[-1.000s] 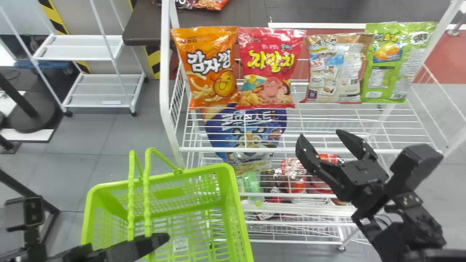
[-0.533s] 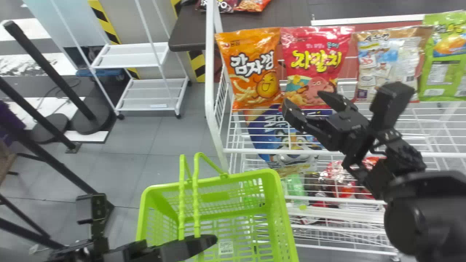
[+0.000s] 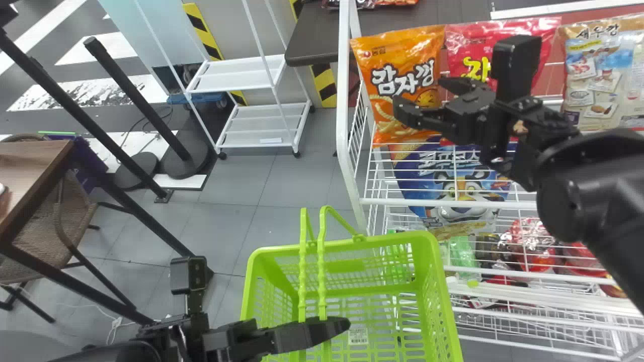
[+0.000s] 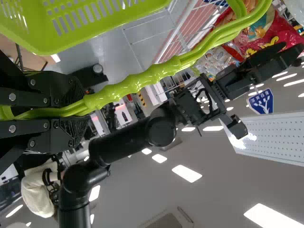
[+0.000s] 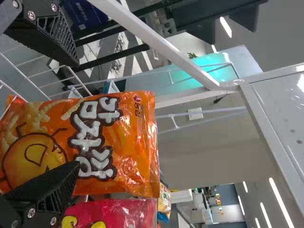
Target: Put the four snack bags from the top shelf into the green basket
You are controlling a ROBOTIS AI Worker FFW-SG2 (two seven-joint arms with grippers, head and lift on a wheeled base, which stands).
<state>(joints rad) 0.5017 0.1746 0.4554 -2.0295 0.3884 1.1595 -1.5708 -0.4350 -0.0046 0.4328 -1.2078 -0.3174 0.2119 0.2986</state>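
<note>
I expect the orange snack bag point(image 3: 401, 84) will come away by itself when I lift it, since its side edge point(image 3: 444, 47) runs clearly against the red bag.
My right gripper point(image 3: 417, 93) stands open in front of the orange snack bag point(image 3: 402, 65) on the top shelf. In the right wrist view the orange bag point(image 5: 128, 142) lies beyond the gap of that gripper point(image 5: 71, 116), whose fingers appear on either side. The red bag point(image 3: 468, 50) is partly behind the right arm; the beige bag point(image 3: 598, 90) stands to its right. My left gripper point(image 3: 334, 327) holds the handles of the green basket point(image 3: 443, 286) low in front of the rack. In the left wrist view the handles point(image 4: 128, 85) pass between the pads of that gripper point(image 4: 78, 107).
The rack's white left post point(image 3: 343, 125) rises beside the orange bag, and a shelf front bar point(image 3: 478, 203) crosses below. A blue bag point(image 3: 463, 186) sits on a lower level. A white cart point(image 3: 261, 125) stands farther left.
The head view has turned left, shifting rack and basket rightward in it. My right gripper has travelled up and left to the orange bag. The left one keeps its grip on the handles.
</note>
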